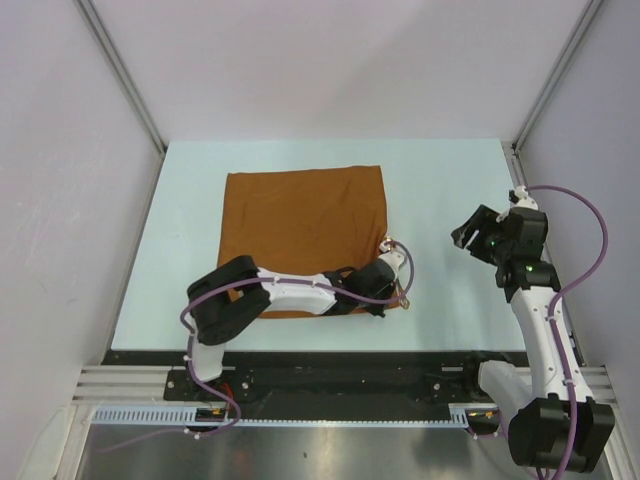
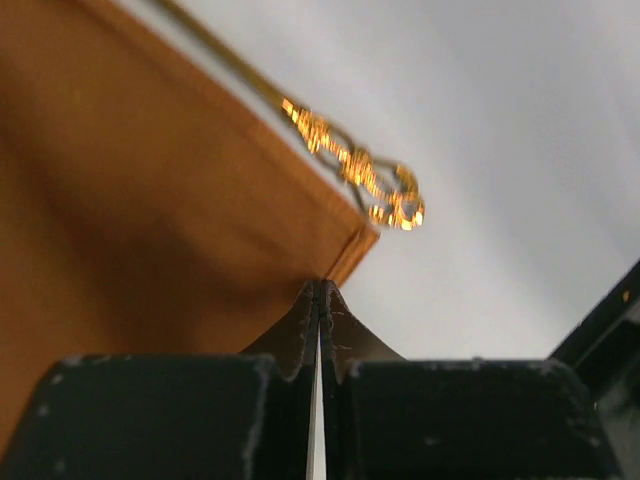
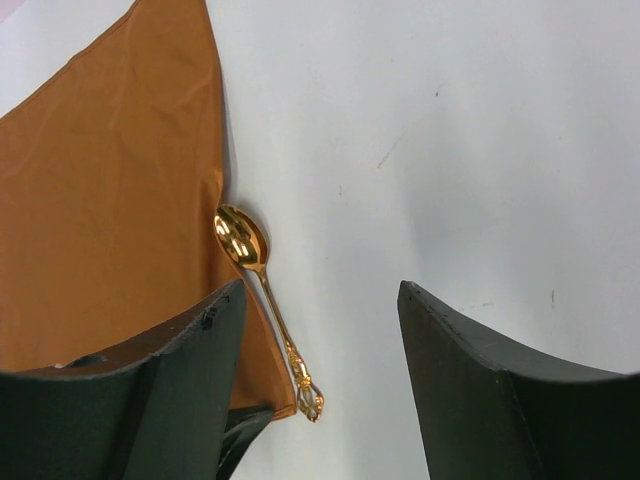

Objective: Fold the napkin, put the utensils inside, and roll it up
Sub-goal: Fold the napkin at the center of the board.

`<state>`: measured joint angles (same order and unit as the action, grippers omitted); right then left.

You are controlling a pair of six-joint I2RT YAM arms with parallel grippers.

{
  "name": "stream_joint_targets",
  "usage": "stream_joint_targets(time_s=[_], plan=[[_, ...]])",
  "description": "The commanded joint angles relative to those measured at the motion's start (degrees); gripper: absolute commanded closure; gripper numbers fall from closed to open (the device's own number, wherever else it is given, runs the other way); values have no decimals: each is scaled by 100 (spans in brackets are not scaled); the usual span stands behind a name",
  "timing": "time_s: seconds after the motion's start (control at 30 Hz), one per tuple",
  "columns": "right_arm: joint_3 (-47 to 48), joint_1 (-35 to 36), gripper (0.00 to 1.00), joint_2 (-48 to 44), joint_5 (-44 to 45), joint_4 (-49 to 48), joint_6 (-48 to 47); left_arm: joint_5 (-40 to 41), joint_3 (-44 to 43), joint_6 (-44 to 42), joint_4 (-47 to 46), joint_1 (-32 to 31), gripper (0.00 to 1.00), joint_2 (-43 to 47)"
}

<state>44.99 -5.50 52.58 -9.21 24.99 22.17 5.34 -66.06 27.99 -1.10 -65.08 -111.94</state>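
Observation:
Next, my left gripper opens, straddles the corner tip [image 2: 371,236] and pinches it before folding, because its fingers are closed at the napkin's near edge [image 2: 345,261] while the napkin's corner lies flat.
The rust-orange napkin [image 1: 300,220] lies flat on the table. The gold spoon [image 3: 265,290] lies along its right edge, bowl against the cloth, ornate handle end [image 2: 385,190] just past the near right corner. My left gripper [image 1: 386,306] is down at that corner. Its fingertips [image 2: 320,290] are pressed together on the napkin's [image 2: 150,200] edge beside the spoon handle. My right gripper [image 1: 472,232] hovers to the right above the bare table, open [image 3: 320,290] with nothing between its fingers, looking down on the spoon and the napkin [image 3: 110,200].
The pale table [image 1: 450,180] is walled in by white panels at the back and sides. A black rail [image 1: 350,365] runs along the near edge by the arm bases. Bare table shows right of the napkin.

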Motion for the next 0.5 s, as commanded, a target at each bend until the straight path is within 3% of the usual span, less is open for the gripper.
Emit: stream_joint_targets(time_s=[0.0,0.07,0.2,0.33,0.47], plan=[[-87,-39,33,-37,-195,-205,-64,-314,375,-249,-145,-14,100,761],[-122,-39,32,-46,-265,-275,-47,-490,331,-469,13,-22,99,665],[-166,-39,32,-46,-371,-346,-38,-605,129,-794,260,-189,82,296],[-193,-39,31,-133,-371,-311,-46,-219,-125,-1347,277,-435,63,129],[-201,-30,31,-230,-371,-302,-55,298,-792,-1621,733,-558,52,-152]])
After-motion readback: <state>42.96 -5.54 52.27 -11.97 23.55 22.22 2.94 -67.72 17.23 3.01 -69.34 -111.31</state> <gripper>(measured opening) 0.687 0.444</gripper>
